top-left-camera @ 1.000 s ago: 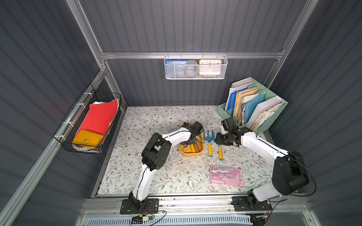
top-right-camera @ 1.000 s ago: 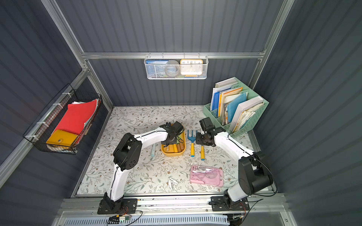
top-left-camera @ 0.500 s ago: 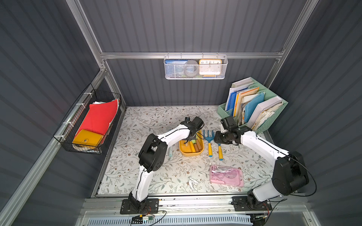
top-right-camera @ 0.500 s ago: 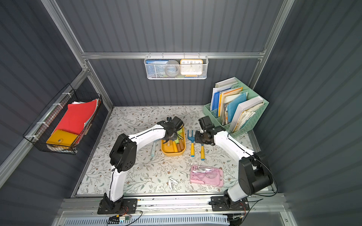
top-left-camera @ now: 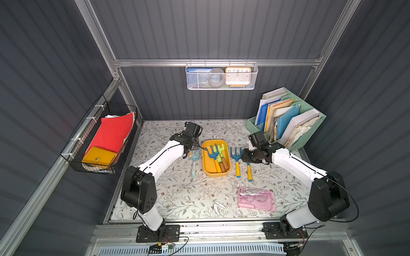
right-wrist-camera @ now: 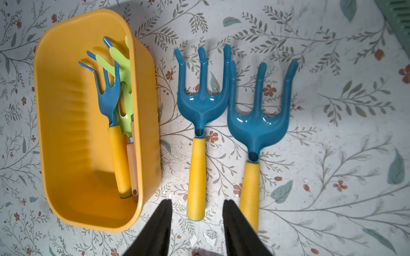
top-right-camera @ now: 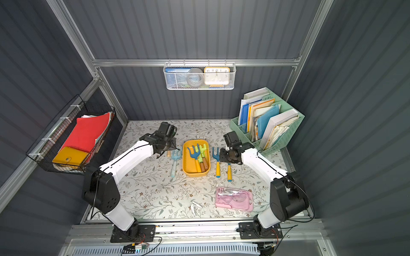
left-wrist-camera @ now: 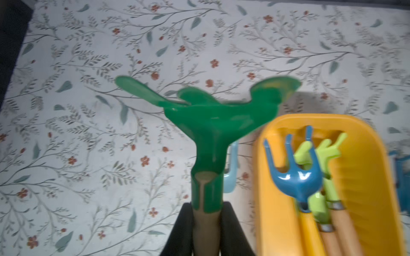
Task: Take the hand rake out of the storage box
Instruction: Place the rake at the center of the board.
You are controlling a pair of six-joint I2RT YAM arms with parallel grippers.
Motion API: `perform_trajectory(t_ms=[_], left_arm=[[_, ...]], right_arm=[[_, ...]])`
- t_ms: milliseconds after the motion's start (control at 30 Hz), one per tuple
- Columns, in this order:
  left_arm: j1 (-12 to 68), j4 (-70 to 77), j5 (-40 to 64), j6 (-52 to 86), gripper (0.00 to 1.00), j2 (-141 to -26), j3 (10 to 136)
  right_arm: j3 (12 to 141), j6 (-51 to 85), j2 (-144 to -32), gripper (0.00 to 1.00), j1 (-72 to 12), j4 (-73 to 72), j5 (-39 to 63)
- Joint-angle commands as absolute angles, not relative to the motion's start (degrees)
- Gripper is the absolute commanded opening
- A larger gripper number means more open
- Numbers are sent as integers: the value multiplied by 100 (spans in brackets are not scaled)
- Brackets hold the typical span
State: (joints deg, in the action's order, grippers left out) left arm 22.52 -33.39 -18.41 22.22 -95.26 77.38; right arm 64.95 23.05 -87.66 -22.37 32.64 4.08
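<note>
The dark green rake (left-wrist-camera: 213, 121) is hanging clear of the box, so I should keep lowering it with my left gripper until it lies on open cloth (top-left-camera: 182, 167) next to the light blue rake.
The yellow storage box (top-left-camera: 206, 170) stands mid-table and holds a blue hand rake (top-left-camera: 212, 153) and light green rakes (top-left-camera: 220, 149). My left gripper (left-wrist-camera: 207, 205) is shut on the wooden handle of a dark green hand rake (left-wrist-camera: 210, 119), which hangs above the table just left of the box (left-wrist-camera: 359, 177). In a top view the left gripper (top-left-camera: 189, 150) hides most of that rake. My right gripper (right-wrist-camera: 198, 201) is open above two blue, yellow-handled rakes (right-wrist-camera: 200, 97) (right-wrist-camera: 258, 115) lying right of the box (right-wrist-camera: 66, 133).
A light blue rake (top-left-camera: 193, 165) lies on the table left of the box. A mint-green file organizer (top-left-camera: 304, 141) stands at the back right. A pink case (top-left-camera: 256, 198) and a white scrap (top-left-camera: 218, 206) lie near the front. Wire baskets (top-left-camera: 102, 141) (top-left-camera: 221, 76) hang on the walls.
My left gripper has moved from above the box to its left side, carrying the dark green rake. The right arm has barely moved.
</note>
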Motion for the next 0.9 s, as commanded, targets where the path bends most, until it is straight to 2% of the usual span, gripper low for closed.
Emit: perform_trajectory(t_ms=[0, 333, 867], left_arm=[[2223, -2942, -1745, 1464, 19, -9317, 7267], [1849, -2687, -1817, 1133, 18, -9583, 6646], [1846, -2303, -1743, 1237, 18, -10160, 6190]], right_arm=[[6794, 2249, -8845, 43, -2315, 3434, 371], [7066, 2293, -8959, 43, -2573, 3541, 297], [6992, 2408, -8964, 43, -2728, 3472, 264]])
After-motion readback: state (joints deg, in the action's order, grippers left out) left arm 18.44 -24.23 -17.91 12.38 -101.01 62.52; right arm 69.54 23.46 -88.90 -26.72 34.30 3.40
